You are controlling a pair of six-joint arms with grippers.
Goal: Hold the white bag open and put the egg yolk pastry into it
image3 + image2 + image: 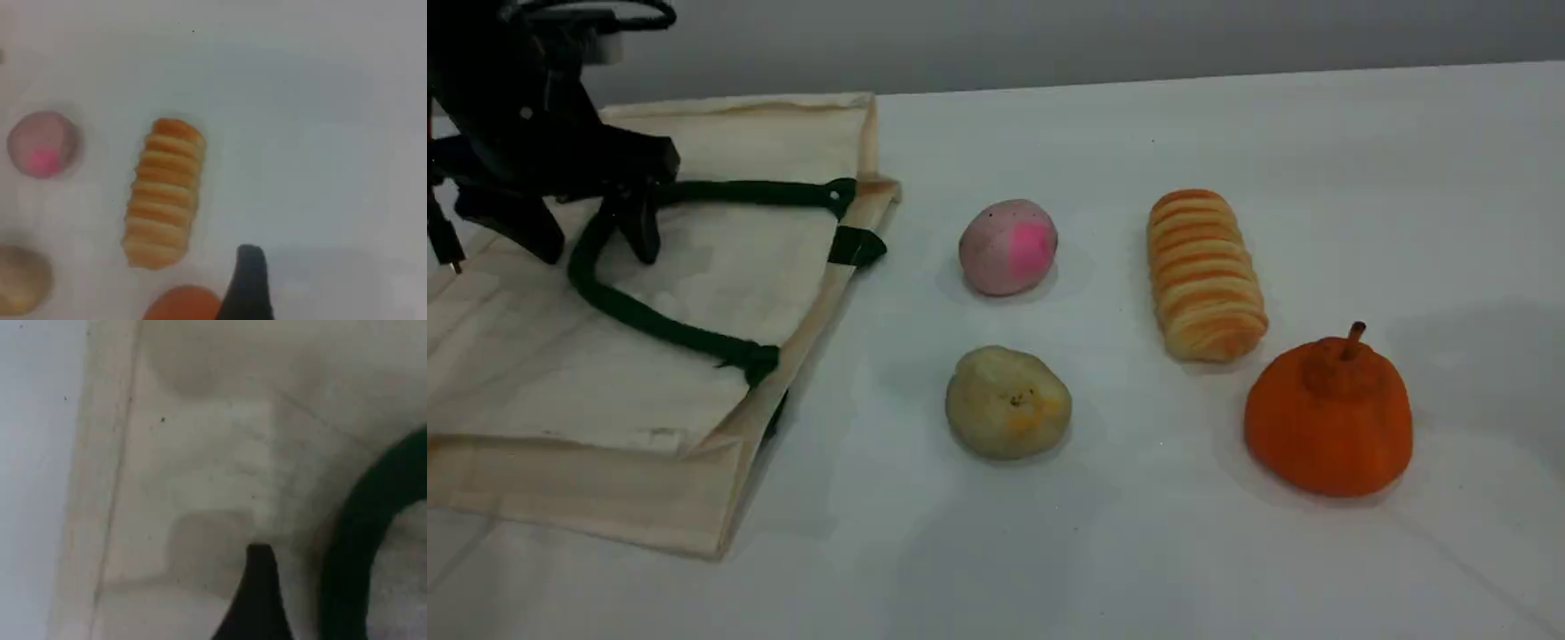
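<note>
The white bag's opening [798, 343] will spread wide when I lift the upper green rope handle, because the bag's lower panel [742, 459] sticks out below the upper panel's rim.
The white bag [649, 391] lies flat at the table's left, its rim facing right. Its dark green rope handle [649, 324] loops across the cloth. My left gripper [593, 238] hangs low over the bag, open, with one finger on each side of the handle's bend. In the left wrist view its dark fingertip [257, 587] sits just above the canvas [213, 453], with the handle [353, 540] to its right. The egg yolk pastry [1008, 402] rests on the table right of the bag. It also shows at the right wrist view's lower left [23, 280]. Only the right gripper's fingertip [250, 273] shows, with nothing held.
A pink-spotted ball [1008, 246] sits behind the pastry. A ridged orange-striped roll [1205, 274] lies further right. An orange pumpkin-shaped item [1329, 418] with a stem stands at the front right, just under the right gripper [183, 303]. The table's far edge meets a grey wall.
</note>
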